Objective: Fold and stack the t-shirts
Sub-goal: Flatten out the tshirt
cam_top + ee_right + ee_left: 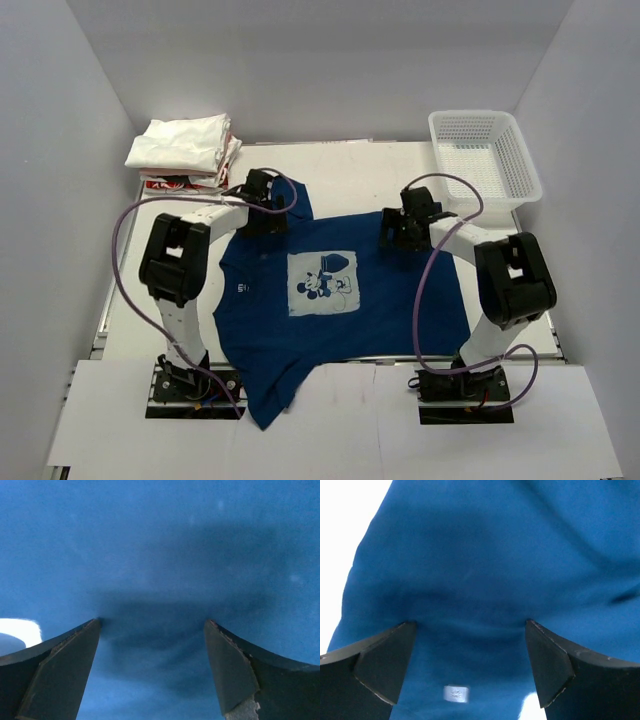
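Note:
The navy blue t-shirt's near sleeve is hanging over the table's edge [274, 385]. My grippers should first push the t-shirt farther in, and then my left gripper should take that sleeve's end [264, 417].
A large navy blue t-shirt [330, 300] with a white cartoon print lies spread on the table, one sleeve hanging over the near edge. My left gripper [262, 200] is open, its tips pressed down on the shirt's far left part; the left wrist view shows blue cloth [485, 580] and a small white tag [456, 694] between the fingers. My right gripper [397, 228] is open, its tips on the shirt's far right part, with blue cloth [160, 570] filling its view. Folded white shirts [185, 145] lie stacked at the far left, with a red-printed one [165, 184] beneath.
A white plastic mesh basket [485, 155] stands at the far right corner. The white table top [350, 165] shows behind the shirt. Grey walls close in both sides. Purple cables loop from both arms.

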`<state>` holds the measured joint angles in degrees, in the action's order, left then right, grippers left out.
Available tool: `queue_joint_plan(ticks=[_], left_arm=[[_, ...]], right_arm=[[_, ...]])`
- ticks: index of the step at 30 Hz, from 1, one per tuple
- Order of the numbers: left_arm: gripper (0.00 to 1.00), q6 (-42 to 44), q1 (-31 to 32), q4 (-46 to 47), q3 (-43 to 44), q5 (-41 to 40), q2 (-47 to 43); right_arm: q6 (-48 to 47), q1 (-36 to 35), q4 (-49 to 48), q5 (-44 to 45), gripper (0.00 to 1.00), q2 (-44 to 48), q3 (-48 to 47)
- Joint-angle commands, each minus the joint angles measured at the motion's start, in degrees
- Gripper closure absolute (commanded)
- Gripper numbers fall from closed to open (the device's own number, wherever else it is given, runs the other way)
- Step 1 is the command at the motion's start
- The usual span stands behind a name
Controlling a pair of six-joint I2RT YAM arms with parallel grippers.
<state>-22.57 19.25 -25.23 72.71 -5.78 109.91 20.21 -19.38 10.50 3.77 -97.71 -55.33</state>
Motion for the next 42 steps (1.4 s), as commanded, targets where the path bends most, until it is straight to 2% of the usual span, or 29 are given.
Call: queue_joint_plan(ticks=[1,5,8,11,14,16,17,21,26,29,30,31,32,33,34,35,36,37,39,42], left_arm=[[0.00,-0.46,-0.08,-1.03,6.47,0.68,5.04],[0.00,-2.04,-2.19,-3.23,14.11,-1.33,14.53],[0.00,-1.26,-3.51,-7.35,25.78,-3.10,23.66],[0.00,2.52,-4.74,-10.44,45.08,-2.57,32.98],[0.00,7.25,-5.27,-12.11,56.79,-0.99,38.34],[0.00,9.11,-5.27,-11.25,58.77,-0.37,38.36],[0.00,10.34,-5.27,-10.20,57.65,-0.37,37.23],[0.00,11.67,-5.80,-6.14,53.60,1.74,29.85],[0.00,10.62,-4.66,-7.81,48.95,0.16,17.14],[0.00,7.90,-4.13,-6.94,38.60,2.95,9.39],[0.00,6.06,-4.13,-4.24,29.95,4.19,2.92],[0.00,4.39,-4.13,-3.08,25.25,5.77,-0.54],[0.00,2.55,-4.13,-2.46,20.85,6.39,-3.70],[0.00,-1.47,-4.13,-2.45,16.63,6.92,-6.87],[0.00,-4.30,-4.13,-2.97,8.50,6.92,-12.73],[0.00,-7.20,-4.13,-2.98,4.41,6.92,-15.49],[0.00,-12.88,-4.13,-2.98,-3.89,7.97,-18.12],[0.00,-15.12,-4.13,-2.11,-7.89,11.11,-22.94],[0.00,-17.85,-4.13,-3.23,-15.62,15.95,-26.57],[0.00,-19.26,-3.08,-11.48,-22.92,17.21,-32.99]], right_arm=[[1.32,-0.22,0.22,3.08,0.10,-3.79,-4.69],[1.32,-0.05,0.74,5.71,0.10,-8.89,-9.17],[0.89,0.39,1.01,7.04,0.10,-13.81,-14.62],[-1.30,0.30,1.45,7.30,0.10,-19.00,-21.21],[-3.59,0.30,2.24,9.14,0.10,-23.75,-29.98],[-6.14,0.48,2.68,11.43,0.10,-26.11,-32.72],[-7.71,0.57,2.59,12.57,0.10,-26.91,-36.22],[-11.15,0.13,2.77,10.56,0.10,-25.43,-40.03],[-10.99,-0.40,1.37,5.03,0.10,-14.38,-33.47],[-9.23,-0.57,0.66,3.88,0.10,-6.65,-26.69],[-8.09,-0.57,0.66,3.88,0.10,-3.31,-21.28],[-7.38,-0.57,0.49,3.88,0.10,-1.88,-19.40],[-5.11,-0.40,-0.39,3.96,0.10,3.61,-14.68],[-3.96,-0.40,-0.74,3.70,0.10,5.06,-10.28],[-2.90,-0.23,-1.79,3.18,0.10,6.55,-8.23],[-0.37,-0.22,-3.45,2.48,0.10,11.09,-3.95],[0.27,-0.05,-3.04,2.21,0.10,12.36,-0.51],[1.14,-0.31,-4.42,2.29,0.10,13.59,2.30],[3.69,-0.14,-5.40,1.77,0.10,17.35,6.00],[4.67,-0.05,-6.02,-0.68,0.10,19.40,7.78]])
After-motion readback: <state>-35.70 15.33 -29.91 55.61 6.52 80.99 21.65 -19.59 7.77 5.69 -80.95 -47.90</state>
